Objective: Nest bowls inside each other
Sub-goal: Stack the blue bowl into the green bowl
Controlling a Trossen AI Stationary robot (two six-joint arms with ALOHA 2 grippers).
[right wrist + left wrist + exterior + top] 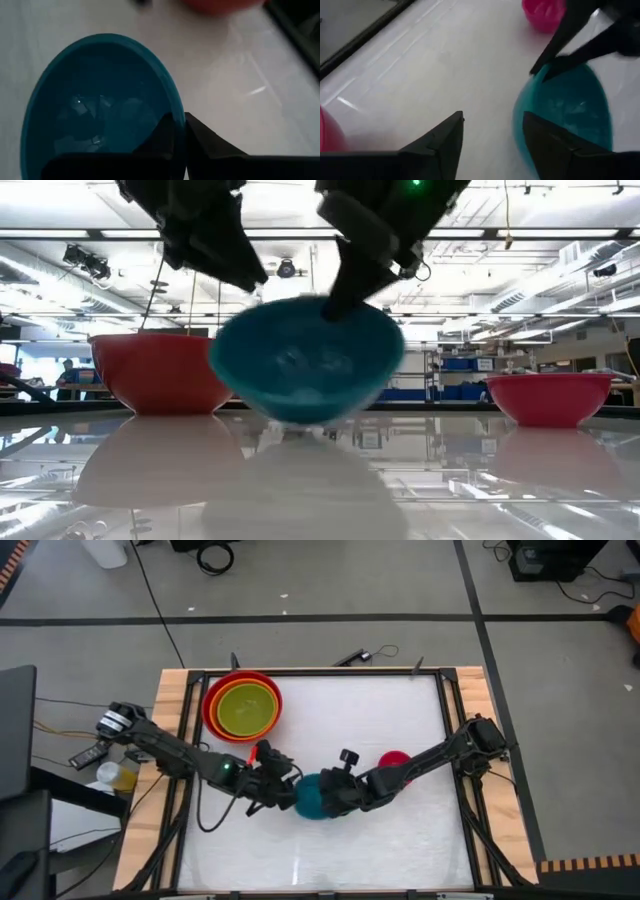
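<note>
The nested bowls (246, 708) lie on my left gripper's side, so my right gripper should hand over the blue bowl, with my left gripper taking its rim (234, 321) before nesting.
The blue bowl (311, 797) is at the table's middle, toward the near edge, seen tilted in the low view (305, 360). My right gripper (181, 131) is shut on its rim from the right. My left gripper (495, 145) stands open at the bowl's left side, one finger (547, 145) close beside the outer wall; whether it touches, I cannot tell. The magenta-pink bowl (394, 761) sits upright on the table to the right. The red bowl (215, 700), the orange bowl (272, 690) and the yellow-green bowl (245, 710) sit nested at the far left. My right gripper pinches the blue bowl's rim (175, 111) on its right side, one finger inside the bowl and one outside. The fingers slant down from the table's right. The bowl is tilted; whether its base rests on the table or hangs just above it, I cannot tell.
A black frame (445, 710) runs around the white table top. Bare white surface lies near the front edge (330, 860) and at the far right (380, 710). The room beyond shows in the low view, behind the red bowl (160, 370) and the pink bowl (548, 395).
</note>
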